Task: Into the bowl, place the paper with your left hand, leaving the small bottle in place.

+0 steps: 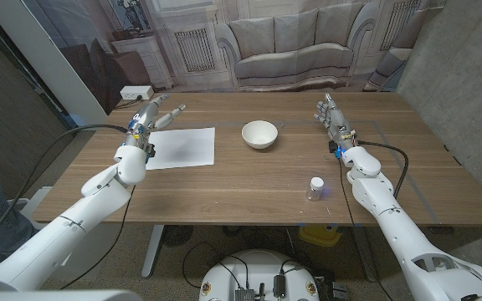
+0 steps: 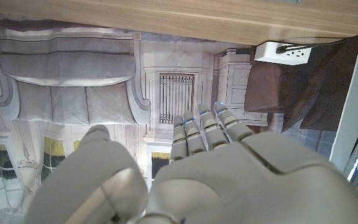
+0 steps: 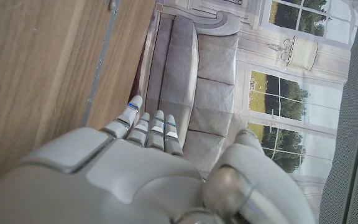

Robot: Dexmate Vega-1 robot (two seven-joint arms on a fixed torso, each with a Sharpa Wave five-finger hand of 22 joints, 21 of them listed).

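The paper (image 1: 181, 148) is lying smooth and uncreased (image 1: 197, 147), so as I raise it, I expect it to bend into a curve and stick out beyond my left gripper.
A white sheet of paper (image 1: 182, 147) lies flat on the wooden table (image 1: 249, 192), left of centre. A white bowl (image 1: 259, 135) stands just right of the paper, near the table's middle. A small clear bottle (image 1: 315, 188) with a white cap stands upright toward the front right. My left hand (image 1: 151, 116) hovers by the paper's far left corner, fingers apart and holding nothing. My right hand (image 1: 333, 119) is raised at the right of the bowl, fingers apart, empty. The left wrist view shows my left hand (image 2: 216, 174) from behind, fingers extended.
A white power strip (image 1: 135, 93) sits at the table's far left corner. A backdrop printed with a sofa (image 1: 289, 50) hangs behind the table. Cables run along both arms.
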